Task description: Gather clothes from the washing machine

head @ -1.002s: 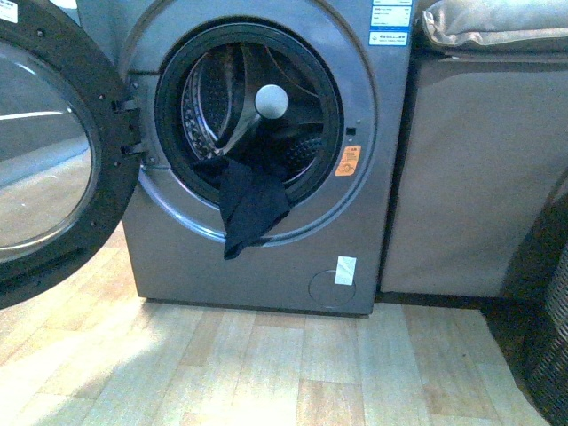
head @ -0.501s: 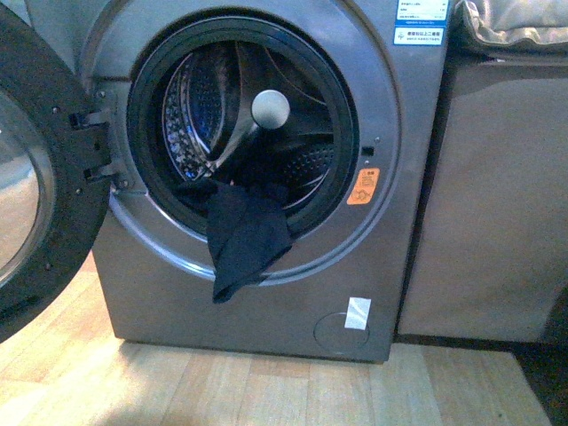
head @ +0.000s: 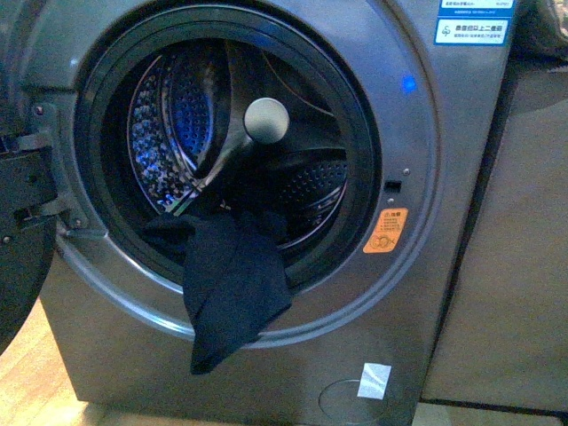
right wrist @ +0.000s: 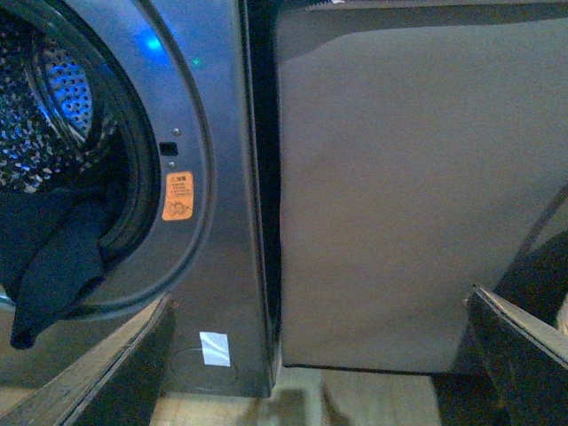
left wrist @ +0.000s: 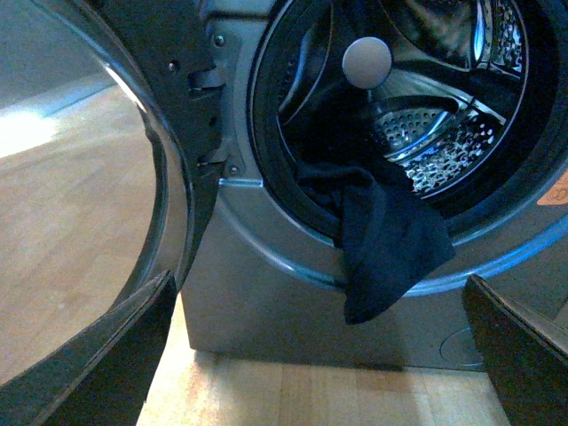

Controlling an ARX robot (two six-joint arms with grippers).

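Note:
The dark navy clothes [head: 232, 282] will come out as a whole and leave the drum empty when the robot pulls, because perforated metal [head: 312, 188] shows behind them.
The grey washing machine [head: 444, 160] fills the front view, its round black-rimmed opening showing the perforated drum. The dark navy clothes [head: 232, 284] hang limp out of the drum, over the lower rim of the opening and down the front panel. In the left wrist view the clothes [left wrist: 386, 248] dangle ahead of my left gripper [left wrist: 311, 355], which is open, empty and a little below the cloth. My right gripper [right wrist: 311, 364] is open and empty too, facing the machine's right edge [right wrist: 222, 177], with the clothes [right wrist: 53, 266] off to one side. Neither arm shows in the front view.
The glass door [left wrist: 89, 177] is swung wide open on the hinge side, close beside my left gripper. A grey sofa [right wrist: 399, 177] stands tight against the machine's right side. Light wooden floor [left wrist: 266, 390] lies below. An orange warning sticker [head: 385, 231] sits right of the opening.
The front view has closed in on the machine over the last second, so the opening and hanging cloth now fill the picture. The cloth itself has not moved.

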